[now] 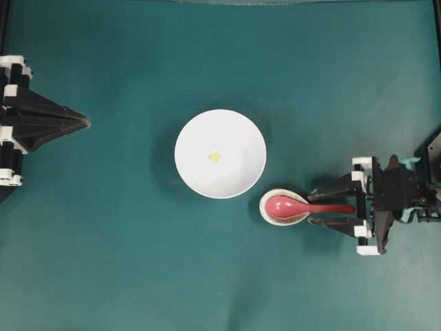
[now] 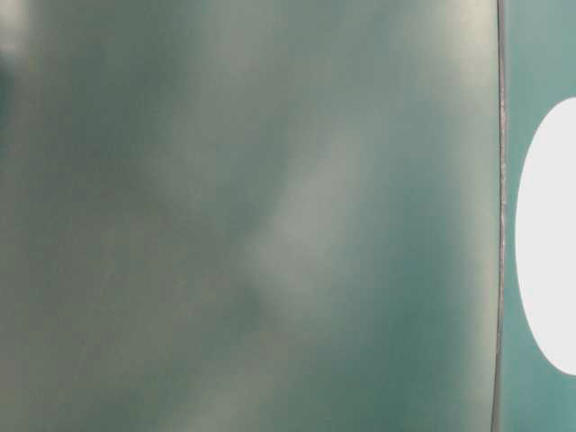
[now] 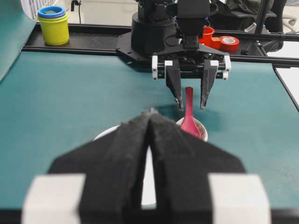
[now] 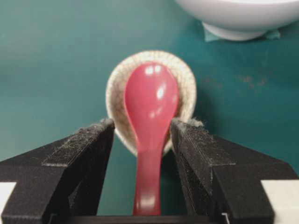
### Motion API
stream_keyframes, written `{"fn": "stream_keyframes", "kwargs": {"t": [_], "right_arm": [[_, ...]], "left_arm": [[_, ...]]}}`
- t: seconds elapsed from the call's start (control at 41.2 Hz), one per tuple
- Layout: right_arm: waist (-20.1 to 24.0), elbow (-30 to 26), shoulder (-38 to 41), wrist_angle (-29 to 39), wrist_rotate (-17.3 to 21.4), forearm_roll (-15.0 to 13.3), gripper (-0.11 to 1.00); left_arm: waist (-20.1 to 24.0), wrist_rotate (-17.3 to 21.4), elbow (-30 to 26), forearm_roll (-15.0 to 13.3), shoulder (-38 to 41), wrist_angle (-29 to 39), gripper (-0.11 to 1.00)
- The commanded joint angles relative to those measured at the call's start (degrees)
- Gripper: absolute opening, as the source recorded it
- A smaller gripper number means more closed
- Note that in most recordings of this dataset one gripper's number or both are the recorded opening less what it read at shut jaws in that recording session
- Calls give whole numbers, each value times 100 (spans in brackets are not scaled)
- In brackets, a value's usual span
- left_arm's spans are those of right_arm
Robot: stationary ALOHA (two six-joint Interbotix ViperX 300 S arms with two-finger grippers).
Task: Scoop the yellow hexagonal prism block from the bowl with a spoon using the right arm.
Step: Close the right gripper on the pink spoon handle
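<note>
I expect the bowl [image 1: 226, 149] to stay in place when I push the yellow block against its side, because teal tape sticks out under the white bowl's foot.
The white bowl [image 1: 234, 131] stands mid-table with the tiny yellow hexagonal block [image 1: 215, 157] inside it. The red-pink spoon [image 1: 303, 207] lies with its scoop in the small speckled spoon rest [image 1: 263, 207], just right of the bowl, handle pointing right. My right gripper [image 1: 311, 207] is open, its jaws on either side of the handle with gaps on both sides. The right wrist view shows the spoon [image 4: 150, 102] between the jaws of that gripper [image 4: 142, 123]. My left gripper [image 1: 87, 123] is shut and empty at the far left. In its wrist view the left gripper [image 3: 149, 113] hides most of the bowl [image 3: 105, 134].
Stacked yellow and blue cups [image 3: 53, 23] and red tape rolls [image 3: 223, 42] sit on the rail behind the right arm's base. The bowl's base [image 4: 233, 32] is just beyond the spoon rest [image 4: 114, 88]. The table-level view is blurred.
</note>
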Motion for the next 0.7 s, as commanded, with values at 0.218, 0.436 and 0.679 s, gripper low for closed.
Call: {"fn": "stream_keyframes", "kwargs": {"t": [0.218, 0.436, 0.679], "right_arm": [[149, 97, 167, -114, 255, 44, 56], [176, 114, 185, -88, 255, 44, 56], [176, 97, 176, -97, 255, 62, 55]], "left_arm": [[18, -9, -105, 9, 53, -18, -1], [9, 0, -105, 9, 53, 9, -1], [9, 0, -105, 9, 53, 18, -1]]}}
